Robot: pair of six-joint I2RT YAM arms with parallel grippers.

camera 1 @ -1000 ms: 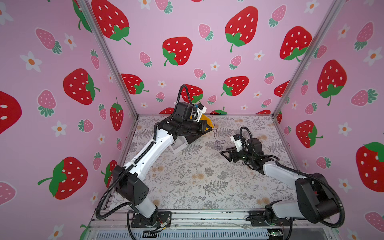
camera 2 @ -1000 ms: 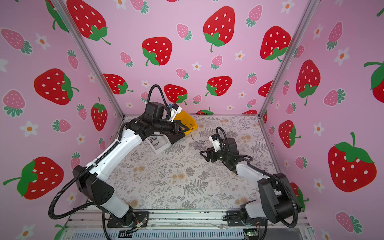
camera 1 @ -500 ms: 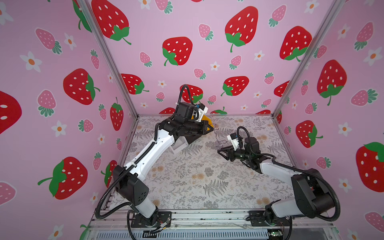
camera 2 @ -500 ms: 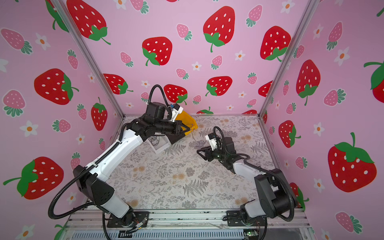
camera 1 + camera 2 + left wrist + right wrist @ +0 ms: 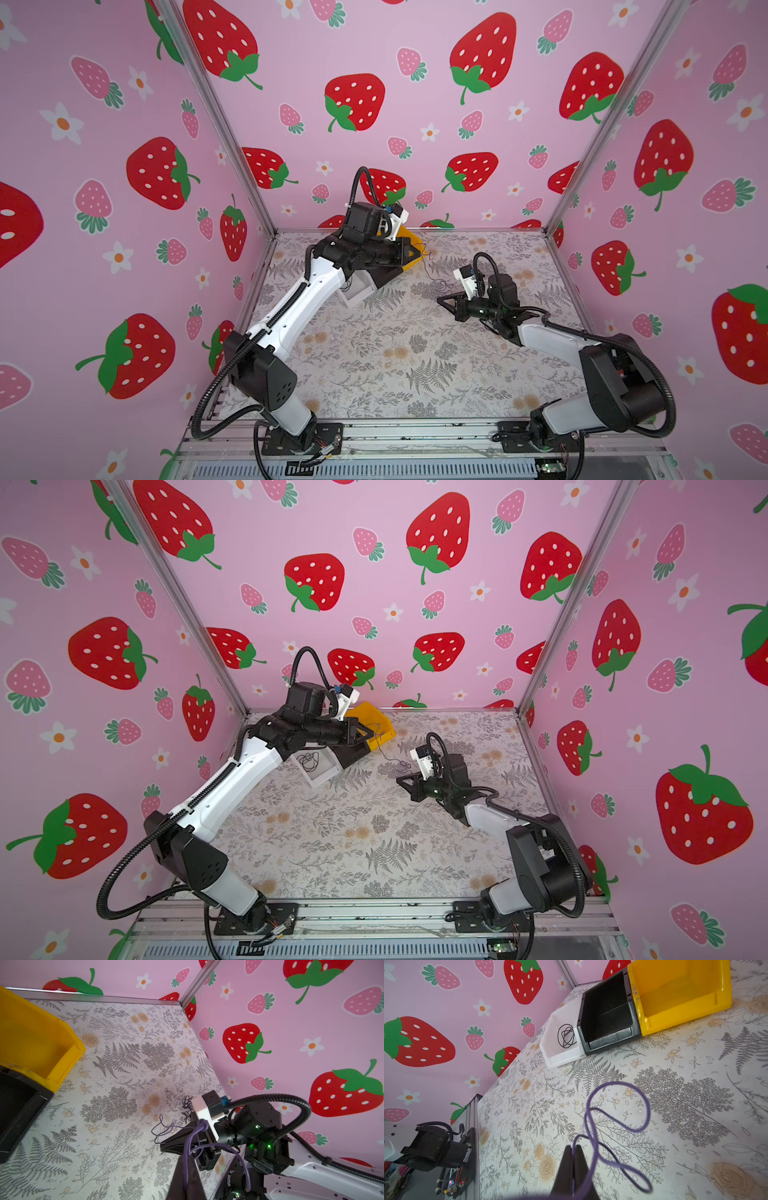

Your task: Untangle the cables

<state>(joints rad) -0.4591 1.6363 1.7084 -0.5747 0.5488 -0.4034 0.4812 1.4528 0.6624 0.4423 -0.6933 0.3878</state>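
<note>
My right gripper is holding down the looped end of the purple cable (image 5: pixel 442 284). It needs to open first, and then my left gripper can lift the cable into the yellow bin (image 5: pixel 381 721).
The cables show as a thin purple strand (image 5: pixel 428 272) hanging between my two grippers in both top views, with a small dark curly tangle (image 5: pixel 401 764) on the table below it. My left gripper (image 5: pixel 420 253) is raised beside the yellow bin, shut on the purple cable (image 5: pixel 188 1142). My right gripper (image 5: pixel 439 299) is low over the table, shut on the same purple cable (image 5: pixel 618 1084), which loops out past its tips. The black curly strands (image 5: pixel 187 1105) lie on the table under the right wrist.
Three bins stand in a row at the back left: a white bin (image 5: pixel 556 1057) holding a coiled black cable (image 5: pixel 566 1035), a black bin (image 5: pixel 610 1039), and a yellow bin (image 5: pixel 685 1018). Pink strawberry walls enclose the floral table (image 5: pixel 395 365) on three sides.
My right gripper's jaws have closed onto the purple cable and its tip has edged slightly left. The left arm has barely moved.
</note>
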